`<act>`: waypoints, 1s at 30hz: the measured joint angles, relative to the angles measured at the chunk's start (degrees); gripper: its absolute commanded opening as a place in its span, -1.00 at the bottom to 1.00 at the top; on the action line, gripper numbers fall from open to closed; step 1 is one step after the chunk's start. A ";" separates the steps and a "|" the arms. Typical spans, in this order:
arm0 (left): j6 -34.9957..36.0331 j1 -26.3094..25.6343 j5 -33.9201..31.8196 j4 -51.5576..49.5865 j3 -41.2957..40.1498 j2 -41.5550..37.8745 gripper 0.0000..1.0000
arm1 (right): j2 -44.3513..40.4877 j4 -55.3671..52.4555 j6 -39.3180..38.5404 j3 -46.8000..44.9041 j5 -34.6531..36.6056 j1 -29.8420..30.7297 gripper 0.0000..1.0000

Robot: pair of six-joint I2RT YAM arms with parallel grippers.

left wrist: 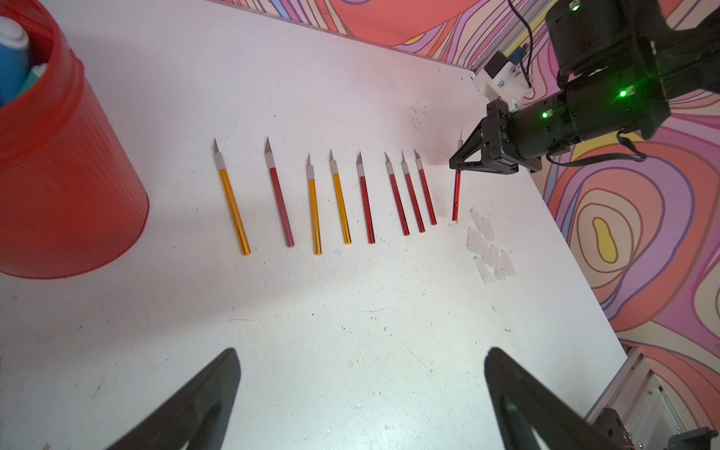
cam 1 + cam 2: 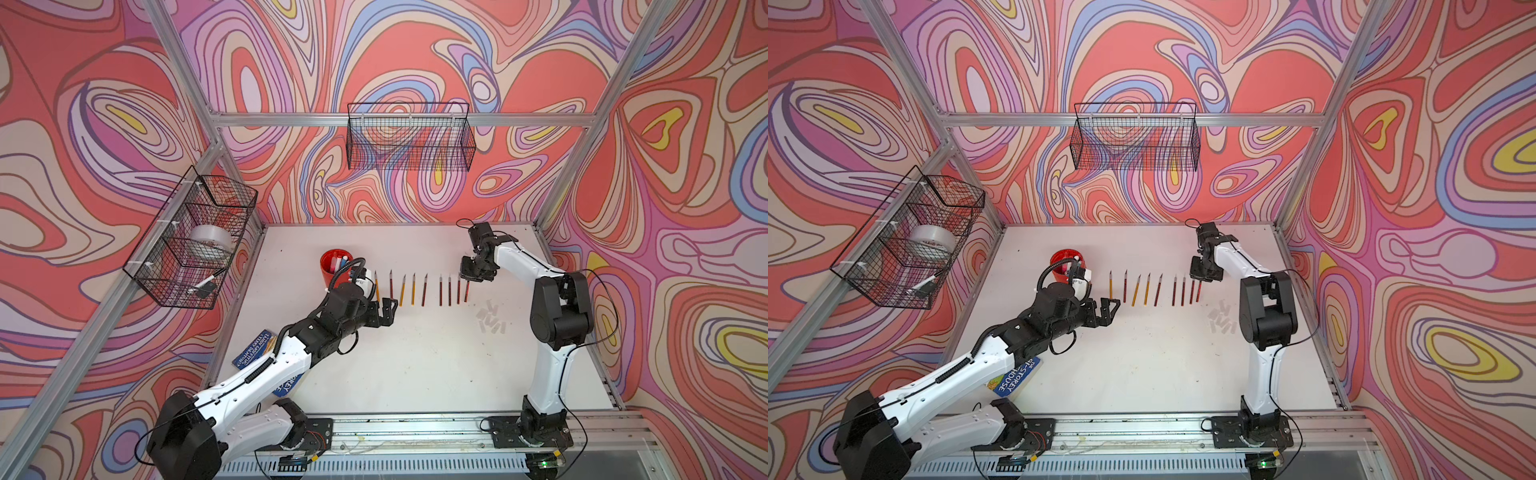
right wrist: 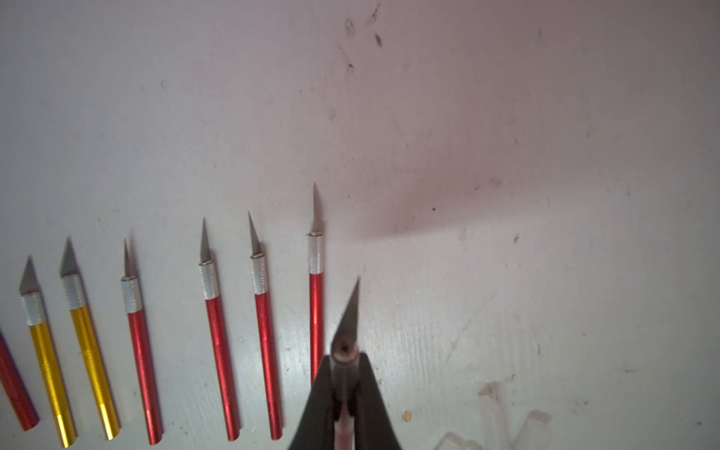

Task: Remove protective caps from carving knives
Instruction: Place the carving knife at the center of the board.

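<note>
The red knife's blade (image 3: 349, 313) points outward the same way as its neighbours, and the spot (image 3: 388, 300) next to them is free. My right gripper should continue to go down until the knife lies flat.
Several carving knives (image 1: 311, 202) lie in a row across the white table (image 2: 415, 365), with yellow or red handles and bare blades pointing to the back. My right gripper (image 3: 346, 360) is shut on one more red knife (image 1: 456, 195) at the row's right end, just behind its bare blade (image 3: 348, 311). That knife tilts, its rear end low by the table. The protective caps (image 1: 489, 249) lie in a loose pile right of the row (image 2: 490, 318). My left gripper (image 1: 360, 358) stands open and empty near the row's left end (image 2: 386, 309).
A red cup (image 2: 336, 264) of markers stands behind my left arm. A blue book (image 2: 1013, 378) lies under that arm. One wire basket (image 2: 409, 141) hangs on the back wall and another (image 2: 195, 241), holding a tape roll, on the left wall.
</note>
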 measured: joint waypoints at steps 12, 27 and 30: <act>-0.02 0.94 0.68 0.00 -0.02 0.74 1.00 | 4.04 -0.90 -0.76 1.97 0.74 -1.25 -1.00; -0.11 2.16 1.79 -0.02 -0.02 1.42 1.00 | 7.91 -2.27 -1.03 5.27 0.02 -1.99 -1.00; -0.24 2.25 2.01 0.00 -0.02 1.42 1.00 | 8.35 -2.25 -1.01 5.31 -0.24 -2.10 -1.00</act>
